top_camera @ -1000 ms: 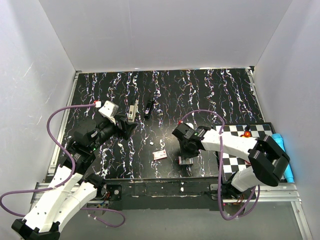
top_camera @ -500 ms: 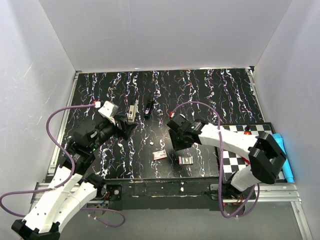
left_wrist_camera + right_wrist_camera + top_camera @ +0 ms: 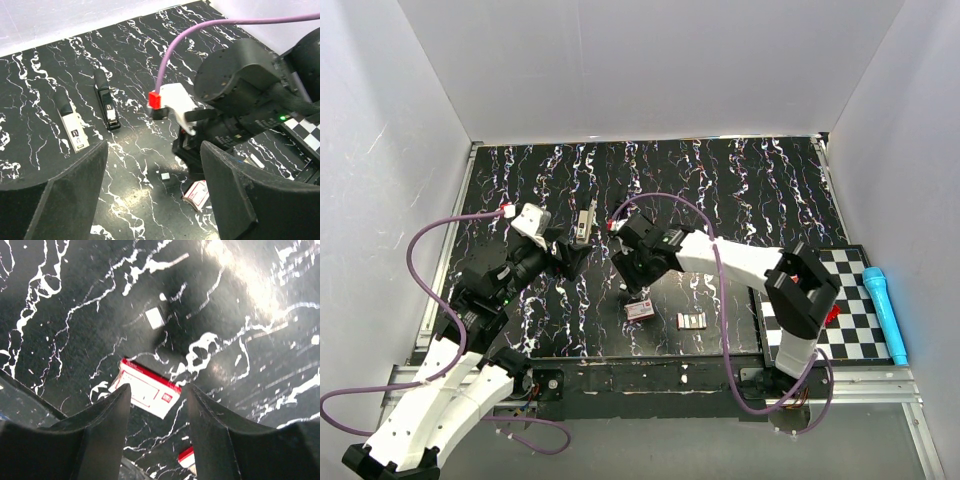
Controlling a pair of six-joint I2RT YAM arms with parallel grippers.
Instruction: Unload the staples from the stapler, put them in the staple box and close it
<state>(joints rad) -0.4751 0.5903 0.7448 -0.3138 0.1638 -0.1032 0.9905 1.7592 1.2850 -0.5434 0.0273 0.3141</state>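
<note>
The small white piece (image 3: pixel 155 318) lies beyond the red-and-white staple box (image 3: pixel 147 388), so next I move my right gripper past it and take the piece to the second staple box.
Two staplers lie at the back of the mat: a grey-white one and a black one. A small white piece (image 3: pixel 623 287) (image 3: pixel 165 176) (image 3: pixel 154 318) lies on the mat. My left gripper (image 3: pixel 566 258) (image 3: pixel 155 200) is open and empty, just left of that piece. My right gripper (image 3: pixel 632 278) (image 3: pixel 159 440) is open and empty, hovering over a red-and-white staple box (image 3: pixel 640 309) (image 3: pixel 145 389) (image 3: pixel 197 192). A second staple box (image 3: pixel 691 320) (image 3: pixel 187 460) lies to the right.
A black-and-white checkered board (image 3: pixel 855 335) lies at the right front with a red item (image 3: pixel 831 315) on it. A blue pen-like object (image 3: pixel 882 312) lies beside it. White walls surround the mat. The right arm's purple cable (image 3: pixel 210 27) arcs over the middle.
My right arm has swung left, from above the second staple box to over the first box and the small white piece. The left arm has barely moved.
</note>
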